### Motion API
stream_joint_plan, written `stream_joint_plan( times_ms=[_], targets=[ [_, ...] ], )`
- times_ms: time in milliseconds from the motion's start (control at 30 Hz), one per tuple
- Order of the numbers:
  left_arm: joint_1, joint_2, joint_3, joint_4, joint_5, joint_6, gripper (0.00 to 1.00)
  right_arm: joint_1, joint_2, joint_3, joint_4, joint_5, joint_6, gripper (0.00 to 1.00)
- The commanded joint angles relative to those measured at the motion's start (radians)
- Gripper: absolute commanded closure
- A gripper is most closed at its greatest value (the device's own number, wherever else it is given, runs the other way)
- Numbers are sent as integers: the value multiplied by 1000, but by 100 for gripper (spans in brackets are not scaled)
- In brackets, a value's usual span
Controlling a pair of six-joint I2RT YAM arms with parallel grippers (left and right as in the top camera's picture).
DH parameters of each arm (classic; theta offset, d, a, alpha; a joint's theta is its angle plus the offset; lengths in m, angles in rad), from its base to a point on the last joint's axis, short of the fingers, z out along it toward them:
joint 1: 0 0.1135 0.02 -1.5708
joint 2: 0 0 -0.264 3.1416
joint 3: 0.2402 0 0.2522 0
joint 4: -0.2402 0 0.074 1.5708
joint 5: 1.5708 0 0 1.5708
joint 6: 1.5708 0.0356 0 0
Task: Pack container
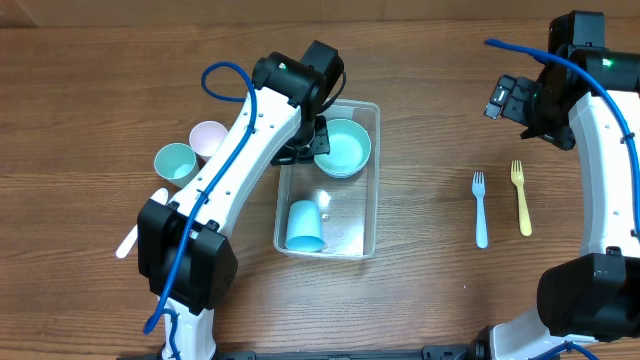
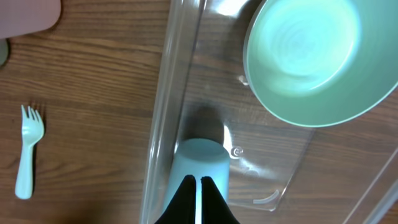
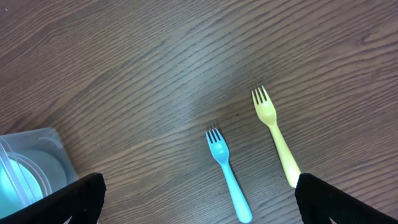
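Note:
The blue cup lies (image 1: 305, 226) on its side against one long side of the container, so the robot's left gripper needs to return and move the cup toward the container's opposite side (image 1: 354, 230) before it packs more.
The clear container (image 1: 377, 185) sits mid-table with a teal bowl (image 1: 343, 147) in its far end and a blue cup (image 1: 305, 226) lying in its near end. My left gripper (image 1: 318, 140) hovers over the container's far left side, next to the bowl. In the left wrist view it (image 2: 198, 180) is shut with nothing between its fingers, above the cup (image 2: 199, 158) and the container wall (image 2: 165, 112). My right gripper (image 1: 505, 98) stands open at the far right. Its wrist view shows it (image 3: 199, 180) wide open over the two forks on the table.
A blue fork (image 1: 480, 210) and a yellow fork (image 1: 520, 198) lie right of the container, below the right gripper. A pink cup (image 1: 208, 137) and a teal cup (image 1: 175, 162) stand left of it. A pale fork (image 2: 26, 155) lies further left.

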Motion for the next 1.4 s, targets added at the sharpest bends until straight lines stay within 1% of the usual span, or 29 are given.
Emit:
stream_joint_plan(
  times_ms=[0, 200, 367, 500, 600, 700, 733, 867, 933, 1033, 1167, 1267, 1367],
  targets=[
    [-3, 6, -8, 28, -16, 15, 96, 0, -23, 21, 5, 7, 4, 0],
    [-4, -22, -7, 24, -16, 26, 96, 0, -23, 21, 5, 7, 4, 0],
    [-2, -135, -7, -5, -17, 86, 96, 0, -23, 21, 5, 7, 4, 0],
    [-18, -247, -7, -69, -2, 101, 96, 0, -23, 21, 5, 7, 4, 0],
    [-37, -276, -7, -161, -3, 100, 96, 0, -23, 21, 5, 7, 4, 0],
    [-63, -276, -17, -200, 8, 116, 96, 0, -23, 21, 5, 7, 4, 0],
    [-92, -276, -26, -197, 30, 177, 96, 0, -23, 21, 5, 7, 4, 0],
    [-180, -276, -50, -175, 47, 321, 96, 0, -23, 21, 5, 7, 4, 0],
    [-231, -274, -68, -161, 47, 369, 96, 0, -23, 21, 5, 7, 4, 0],
    [-281, -270, -96, -150, 40, 404, 96, 0, -23, 21, 5, 7, 4, 0],
    [-284, -269, -171, -112, 18, 407, 96, 0, -23, 21, 5, 7, 4, 0],
    [-284, -269, -240, -40, 18, 438, 96, 0, -23, 21, 5, 7, 4, 0],
    [-285, -269, -307, 56, 18, 516, 96, 0, -23, 21, 5, 7, 4, 0]
  ],
)
